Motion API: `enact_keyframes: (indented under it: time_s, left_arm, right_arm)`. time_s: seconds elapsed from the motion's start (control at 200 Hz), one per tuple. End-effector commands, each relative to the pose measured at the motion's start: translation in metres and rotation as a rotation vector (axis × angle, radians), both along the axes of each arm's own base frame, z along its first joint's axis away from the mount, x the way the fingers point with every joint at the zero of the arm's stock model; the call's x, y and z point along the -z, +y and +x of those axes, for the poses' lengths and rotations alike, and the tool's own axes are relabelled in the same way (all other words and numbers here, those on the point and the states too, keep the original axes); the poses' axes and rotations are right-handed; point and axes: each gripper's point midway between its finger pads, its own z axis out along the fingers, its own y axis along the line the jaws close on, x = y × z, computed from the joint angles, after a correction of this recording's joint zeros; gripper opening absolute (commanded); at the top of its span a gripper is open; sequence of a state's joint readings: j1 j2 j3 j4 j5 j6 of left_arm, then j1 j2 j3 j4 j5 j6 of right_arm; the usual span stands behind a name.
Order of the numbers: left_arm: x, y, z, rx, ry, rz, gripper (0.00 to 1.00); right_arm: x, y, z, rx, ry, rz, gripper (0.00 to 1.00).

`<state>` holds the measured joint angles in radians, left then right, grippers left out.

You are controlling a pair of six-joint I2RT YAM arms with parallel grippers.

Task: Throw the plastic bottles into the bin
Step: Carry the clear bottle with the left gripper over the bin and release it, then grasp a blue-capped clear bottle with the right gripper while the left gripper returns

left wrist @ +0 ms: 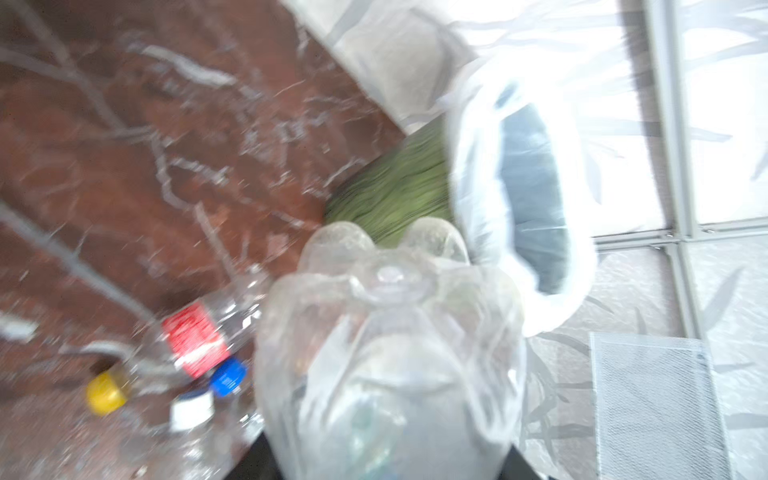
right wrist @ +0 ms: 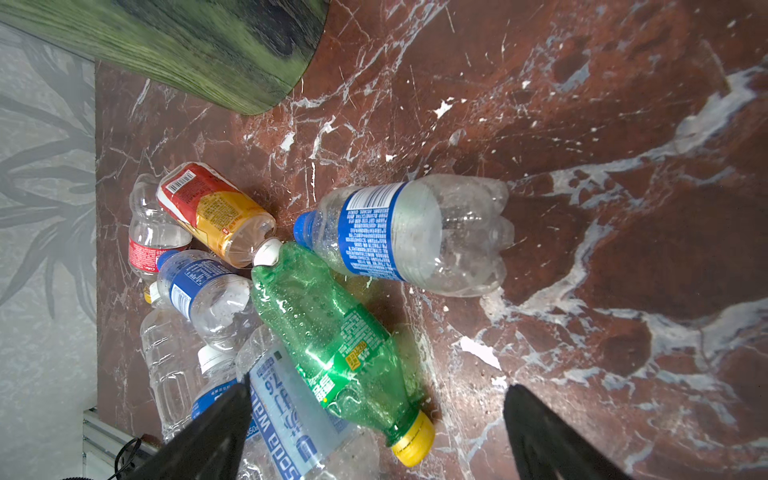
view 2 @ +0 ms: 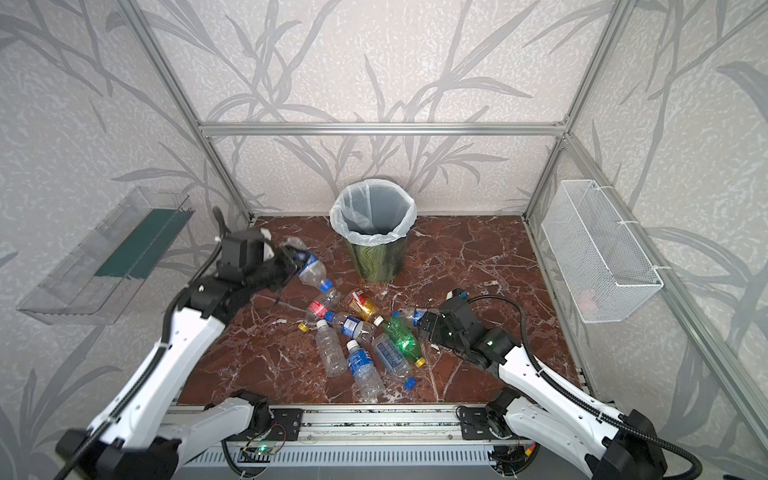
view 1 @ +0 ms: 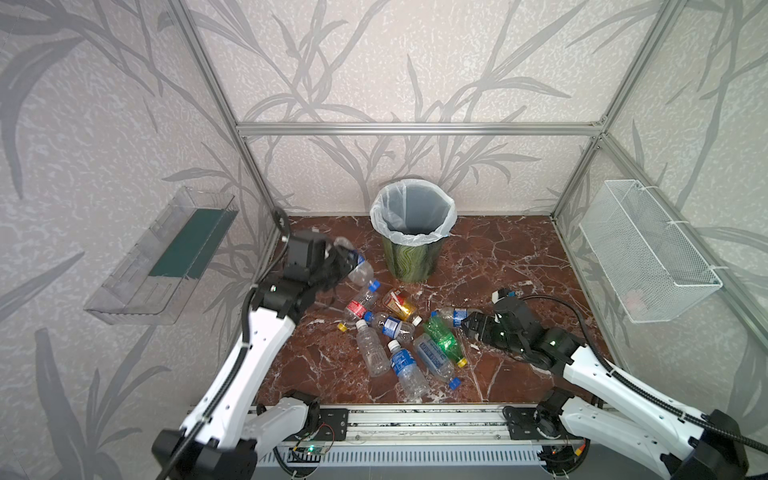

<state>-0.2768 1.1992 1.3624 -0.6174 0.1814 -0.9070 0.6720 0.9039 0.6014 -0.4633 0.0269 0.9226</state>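
Observation:
The clear bottle (right wrist: 404, 233) next to the green one lies lengthwise from finger to finger, so my right gripper needs to turn and close across the bottle's lower body (right wrist: 448, 233).
The bin (view 1: 409, 259) (view 2: 376, 262), green-sided with a white liner, stands at the back middle of the red marble floor. My left gripper (view 1: 338, 262) (view 2: 291, 258) is raised left of the bin and shut on a clear bottle (view 1: 359, 267) (left wrist: 386, 353) with a blue label and cap; the left wrist view is blurred. Several plastic bottles lie in a pile in front of the bin, among them a green one (view 1: 444, 338) (right wrist: 332, 345), a red-labelled one (view 1: 359, 307) and an amber one (view 1: 399, 305). My right gripper (view 1: 467, 324) (right wrist: 378, 386) is open at the pile's right edge, holding nothing.
A clear plastic tray (view 1: 162, 257) hangs on the left wall and a white wire-mesh basket (view 1: 648, 257) on the right wall. Aluminium frame posts edge the floor. The arms' base rail (view 1: 415, 424) runs along the front. A yellow cap (view 1: 342, 327) is on the red-labelled bottle.

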Motion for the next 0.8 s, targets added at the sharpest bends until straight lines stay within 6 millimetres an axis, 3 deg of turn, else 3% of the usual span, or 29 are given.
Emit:
enact_keyframes:
  time_s: [0.0, 0.045, 0.1, 0.185, 0.25, 0.35, 0.5, 0.66, 0.795]
  left_arm:
    - [-0.097, -0.027, 0.047, 0.085, -0.198, 0.014, 0.63]
    - [-0.105, -0.030, 0.065, 0.082, -0.157, 0.027, 0.70]
    - [-0.116, -0.040, 0.070, 0.157, -0.121, 0.011, 0.77]
    - [-0.107, -0.043, 0.069, 0.187, -0.059, 0.062, 0.95]
    - [-0.088, -0.036, 0.060, 0.175, -0.023, 0.089, 0.98]
    - [-0.071, -0.016, 0.028, 0.105, -0.069, 0.078, 0.99]
    - [-0.023, 0.020, -0.030, 0.029, -0.035, 0.137, 0.99]
    - [0.045, 0.034, -0.073, 0.026, 0.036, 0.159, 0.99]
    - [0.091, 0.042, -0.096, 0.018, 0.115, 0.178, 0.99]
  right_arm:
    - [-0.022, -0.004, 0.008, 0.017, -0.033, -0.006, 0.95]
    - [-0.031, -0.005, 0.010, 0.020, -0.040, -0.001, 0.95]
    - [-0.040, -0.007, 0.011, 0.019, -0.061, -0.006, 0.95]
    - [-0.041, -0.014, 0.011, 0.031, -0.074, -0.029, 0.95]
    - [-0.036, -0.016, 0.009, 0.038, -0.066, -0.019, 0.96]
    - [-0.027, -0.017, 0.005, 0.043, -0.047, 0.001, 0.96]
    - [-0.017, -0.020, 0.000, 0.039, -0.034, -0.008, 0.96]
    - [-0.009, -0.021, -0.004, 0.036, -0.005, -0.017, 0.96]
    - [-0.002, -0.019, -0.008, 0.033, 0.029, -0.009, 0.95]
